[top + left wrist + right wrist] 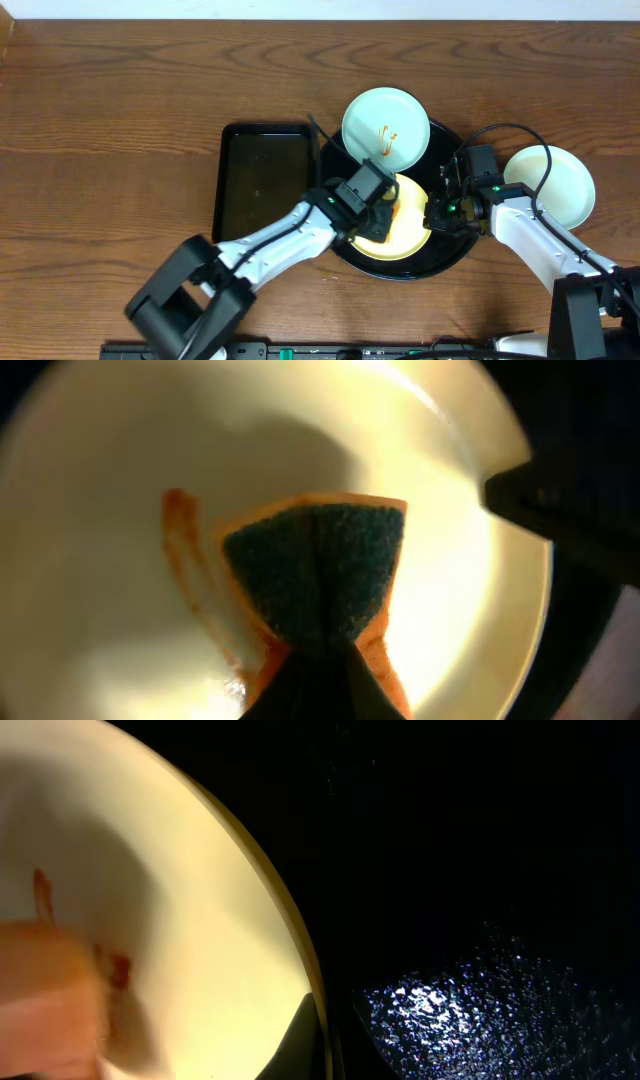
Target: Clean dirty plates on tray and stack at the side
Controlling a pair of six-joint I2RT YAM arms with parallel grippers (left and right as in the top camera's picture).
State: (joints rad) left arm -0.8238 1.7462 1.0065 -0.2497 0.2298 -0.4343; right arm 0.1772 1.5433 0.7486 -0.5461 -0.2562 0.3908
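Observation:
The robot's left gripper should move the sponge back over the orange-brown smear (184, 540) toward the plate's far rim (402, 178), because the smear lies next to the sponge on the yellow plate.
The yellow plate (408, 236) lies in the round black tray (448, 258), with an orange-brown smear (180, 555). My left gripper (378, 215) is shut on an orange sponge with a dark green scrub face (318, 575) and presses it on the yellow plate (120, 480). My right gripper (436, 213) is shut on the yellow plate's right rim (312, 990), one finger on each side of it. A mint-white plate with a sauce mark (386, 124) leans on the tray's far rim. A second mint-white plate (556, 185) lies on the table right of the tray.
A smaller rectangular black tray (262, 180) lies left of the round tray. The wooden table (110, 150) stretches around. The right arm's cable (500, 135) loops above the round tray's right side.

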